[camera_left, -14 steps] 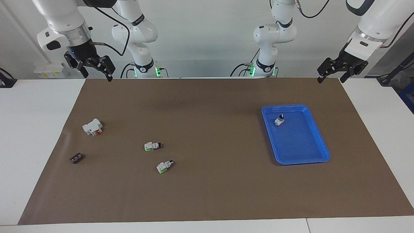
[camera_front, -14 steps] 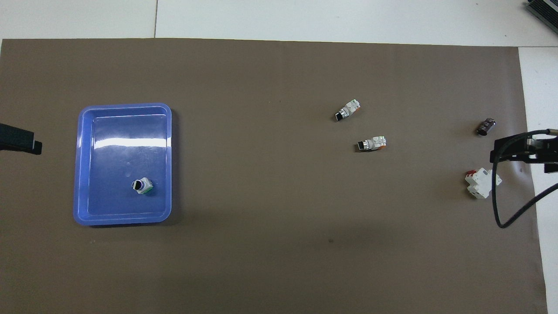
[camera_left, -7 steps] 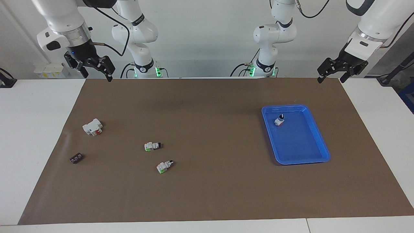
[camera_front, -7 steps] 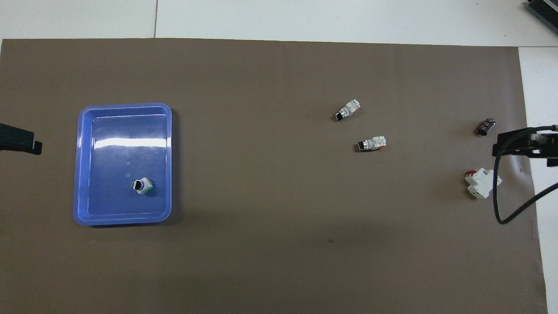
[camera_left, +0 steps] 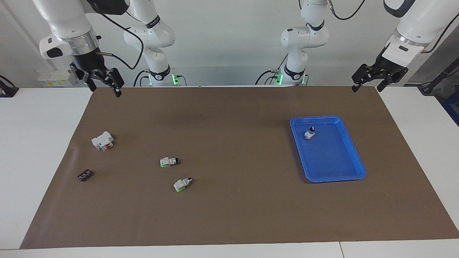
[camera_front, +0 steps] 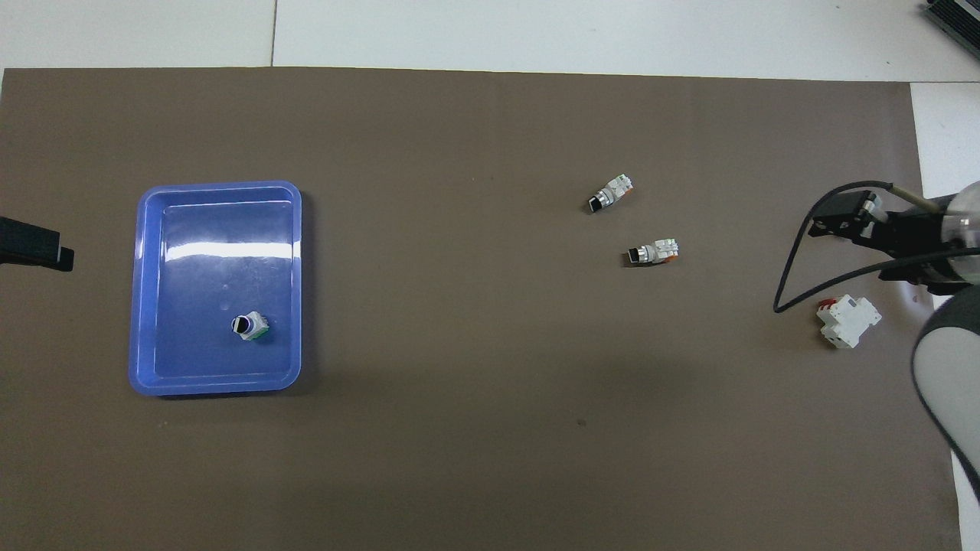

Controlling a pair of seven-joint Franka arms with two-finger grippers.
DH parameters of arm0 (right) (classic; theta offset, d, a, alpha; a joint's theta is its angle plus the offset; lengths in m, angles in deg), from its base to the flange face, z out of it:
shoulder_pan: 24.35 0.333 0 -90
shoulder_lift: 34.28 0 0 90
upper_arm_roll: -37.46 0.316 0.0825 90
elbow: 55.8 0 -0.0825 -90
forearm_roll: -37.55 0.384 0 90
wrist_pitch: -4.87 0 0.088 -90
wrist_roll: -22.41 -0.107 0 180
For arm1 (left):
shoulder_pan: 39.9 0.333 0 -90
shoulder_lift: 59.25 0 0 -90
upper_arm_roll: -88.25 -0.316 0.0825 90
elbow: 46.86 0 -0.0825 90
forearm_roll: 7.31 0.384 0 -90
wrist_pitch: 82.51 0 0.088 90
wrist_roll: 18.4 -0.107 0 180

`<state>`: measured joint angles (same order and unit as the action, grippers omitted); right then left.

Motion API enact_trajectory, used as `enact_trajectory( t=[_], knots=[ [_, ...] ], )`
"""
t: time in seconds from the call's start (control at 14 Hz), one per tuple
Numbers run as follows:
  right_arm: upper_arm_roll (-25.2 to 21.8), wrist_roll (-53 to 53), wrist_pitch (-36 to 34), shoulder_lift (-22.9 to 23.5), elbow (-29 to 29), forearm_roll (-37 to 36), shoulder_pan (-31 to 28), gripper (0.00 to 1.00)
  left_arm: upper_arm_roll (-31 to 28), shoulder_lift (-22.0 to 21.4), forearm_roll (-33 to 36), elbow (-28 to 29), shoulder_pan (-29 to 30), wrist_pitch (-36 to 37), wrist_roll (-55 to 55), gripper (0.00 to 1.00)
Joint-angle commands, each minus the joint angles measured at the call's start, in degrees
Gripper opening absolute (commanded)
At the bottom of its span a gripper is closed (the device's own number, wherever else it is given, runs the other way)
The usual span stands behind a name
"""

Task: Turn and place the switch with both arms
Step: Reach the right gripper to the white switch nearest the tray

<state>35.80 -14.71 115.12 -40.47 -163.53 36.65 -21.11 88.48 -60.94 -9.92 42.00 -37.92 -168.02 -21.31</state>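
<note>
The black knob (camera_front: 634, 255) sits in a silver collar (camera_front: 645, 253) on the switch. I expect the knob will turn on the spot and stay attached when I twist it.
Two switches lie on their sides on the brown mat, toward the right arm's end: one (camera_left: 168, 162) (camera_front: 652, 252) nearer to the robots, the other (camera_left: 182, 184) (camera_front: 610, 193) farther. A third switch (camera_left: 310, 133) (camera_front: 249, 327) stands knob-up in the blue tray (camera_left: 331, 179) (camera_front: 218, 186). My right gripper (camera_left: 104, 87) (camera_front: 850, 222) hangs open and empty, high over the mat's edge at its own end. My left gripper (camera_left: 367, 87) (camera_front: 53, 256) waits open and empty, high over the mat's corner at its own end.
A larger white block with a red part (camera_left: 103, 140) (camera_front: 846, 321) and a tiny black terminal strip (camera_left: 84, 175) lie on the mat at the right arm's end. In the overhead view the right arm hides the strip.
The right arm has swung its wrist and come farther in over the mat, now covering the terminal strip from above. The left arm and all the switches have not moved.
</note>
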Motion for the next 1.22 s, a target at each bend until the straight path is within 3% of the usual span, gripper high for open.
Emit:
enact_trajectory(
  t=[0.0, 0.21, 0.36, 0.64, 1.15],
  knots=[
    [0.17, -15.20, 9.26, 3.79, -3.64, 3.25, 0.63, 1.00, -0.15, -1.74, 1.20, 2.02, -0.22, -0.45, -0.60, 1.00],
    [0.43, -34.72, 17.97, 13.02, -3.46, 7.21, 1.85, 1.00, -0.15, -1.74, 1.12, 2.02, -0.13, -0.45, -0.60, 1.00],
    [0.35, -38.99, 22.45, 16.99, -3.46, 15.09, 3.96, 1.00, -0.15, -1.74, 1.12, 2.02, -0.13, -0.45, -0.60, 1.00],
    [0.34, -39.52, 23.17, 22.53, -3.64, 24.17, 4.59, 1.00, -0.15, -1.74, 1.20, 2.02, -0.13, -0.45, -0.60, 1.00],
    [0.17, -28.98, 21.77, 25.00, -6.62, 23.49, 4.41, 1.00, -0.15, -1.74, 1.12, 2.02, -0.13, -0.45, -0.60, 1.00]
  ],
)
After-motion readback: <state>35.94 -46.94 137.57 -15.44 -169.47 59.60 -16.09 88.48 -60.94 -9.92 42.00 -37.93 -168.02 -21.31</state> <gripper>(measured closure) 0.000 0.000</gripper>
